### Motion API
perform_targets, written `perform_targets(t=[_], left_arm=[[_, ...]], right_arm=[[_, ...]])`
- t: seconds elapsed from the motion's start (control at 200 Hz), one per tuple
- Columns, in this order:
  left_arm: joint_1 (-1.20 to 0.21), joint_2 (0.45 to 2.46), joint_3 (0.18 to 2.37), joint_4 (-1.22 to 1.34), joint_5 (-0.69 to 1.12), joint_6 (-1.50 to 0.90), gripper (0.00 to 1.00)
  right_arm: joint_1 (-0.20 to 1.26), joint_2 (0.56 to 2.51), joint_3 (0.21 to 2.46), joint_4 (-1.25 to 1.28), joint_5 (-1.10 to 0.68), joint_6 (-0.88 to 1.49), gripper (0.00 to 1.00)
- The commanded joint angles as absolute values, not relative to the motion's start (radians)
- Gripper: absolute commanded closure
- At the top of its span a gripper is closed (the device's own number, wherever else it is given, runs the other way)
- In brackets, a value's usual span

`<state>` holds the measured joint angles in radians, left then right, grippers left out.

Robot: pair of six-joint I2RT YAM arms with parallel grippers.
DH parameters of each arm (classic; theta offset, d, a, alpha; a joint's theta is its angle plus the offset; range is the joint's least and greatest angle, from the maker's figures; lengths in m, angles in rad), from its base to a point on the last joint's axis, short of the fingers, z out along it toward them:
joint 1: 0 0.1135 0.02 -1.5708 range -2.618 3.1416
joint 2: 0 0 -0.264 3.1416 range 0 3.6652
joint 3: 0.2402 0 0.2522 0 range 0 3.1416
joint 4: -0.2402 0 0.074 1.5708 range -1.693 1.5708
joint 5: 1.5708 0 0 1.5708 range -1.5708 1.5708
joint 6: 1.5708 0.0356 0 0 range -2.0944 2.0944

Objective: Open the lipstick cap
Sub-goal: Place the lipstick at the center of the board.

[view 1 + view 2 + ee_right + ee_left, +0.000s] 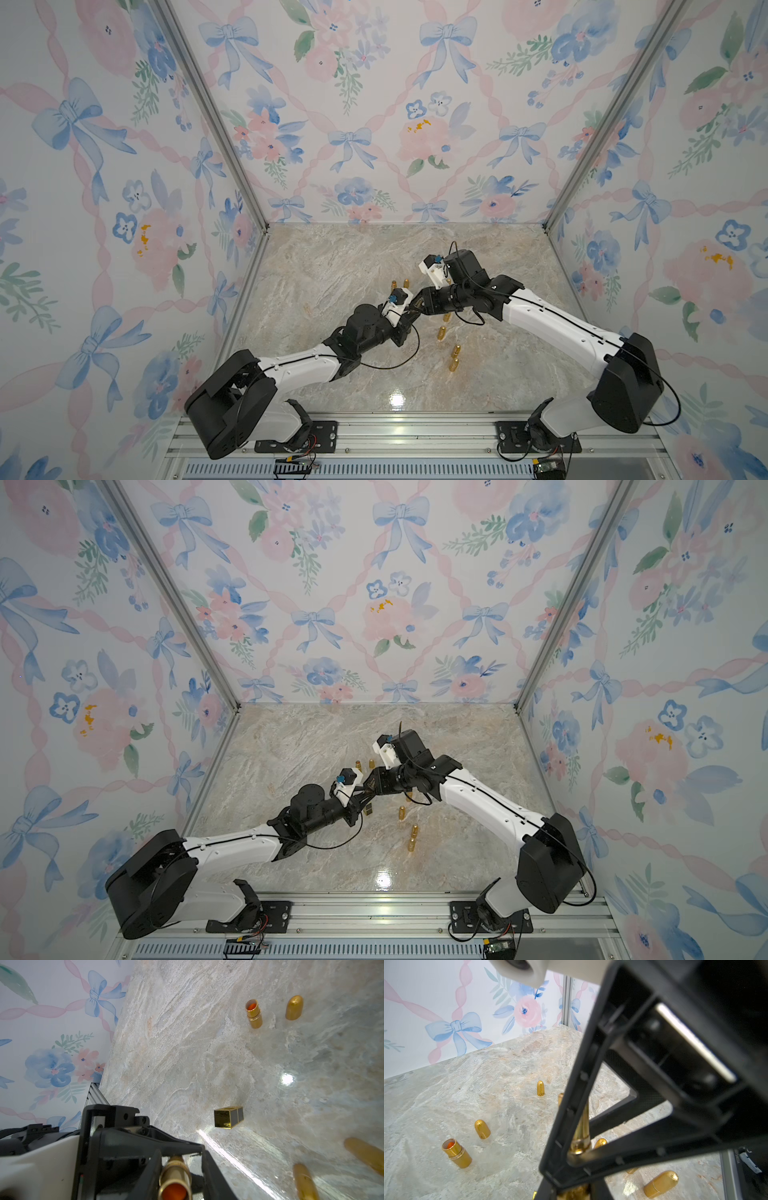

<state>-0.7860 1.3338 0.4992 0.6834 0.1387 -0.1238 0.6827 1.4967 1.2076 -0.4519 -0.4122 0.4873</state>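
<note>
The robot's left gripper is holding the uncapped tube's base (575, 1192) inside the right gripper, so next the left gripper lets go before the right gripper stands the tube next to its cap (540, 1088).
My two grippers meet above the middle of the marble table (332, 266). My left gripper (573, 1186) (408, 315) is shut on the base of a gold lipstick (581, 1134). The tube (175, 1169) runs from it in between the fingers of my right gripper (181, 1153) (417, 306). In the right wrist view the tube's near end is uncapped and shows orange inside. One right finger (149, 1169) lies against the tube, with a gap on the other side. In both top views the arms hide the tube.
Several gold pieces stand or lie on the table: an uncapped base showing orange (455, 1153) (253, 1014), rounded caps (482, 1129) (540, 1088) (294, 1007), a square gold case (228, 1116), a capped tube standing upright (661, 1183), and more right of the grippers (441, 332) (454, 365).
</note>
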Motion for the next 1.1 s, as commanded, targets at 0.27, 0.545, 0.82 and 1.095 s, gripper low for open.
perform_targets(t=[0.27,0.545,0.82,1.095], left_arm=[[-0.792,1.324,0.511,0.693,0.088,-0.113,1.00],[-0.792,1.324,0.514,0.693,0.046,-0.120,0.93],[-0.792,1.312,0.504,0.691,0.023,-0.124,0.49],[-0.790,1.283,0.488,0.683,-0.032,-0.136,0.14]], right_arm=[[0.693,1.502,1.222,-0.472,-0.402,0.481,0.80],[0.692,1.494,1.257,-0.507,-0.384,0.474,0.84],[0.650,1.515,1.307,-0.533,-0.361,0.465,0.85],[0.575,1.578,1.354,-0.552,-0.237,0.402,0.85]])
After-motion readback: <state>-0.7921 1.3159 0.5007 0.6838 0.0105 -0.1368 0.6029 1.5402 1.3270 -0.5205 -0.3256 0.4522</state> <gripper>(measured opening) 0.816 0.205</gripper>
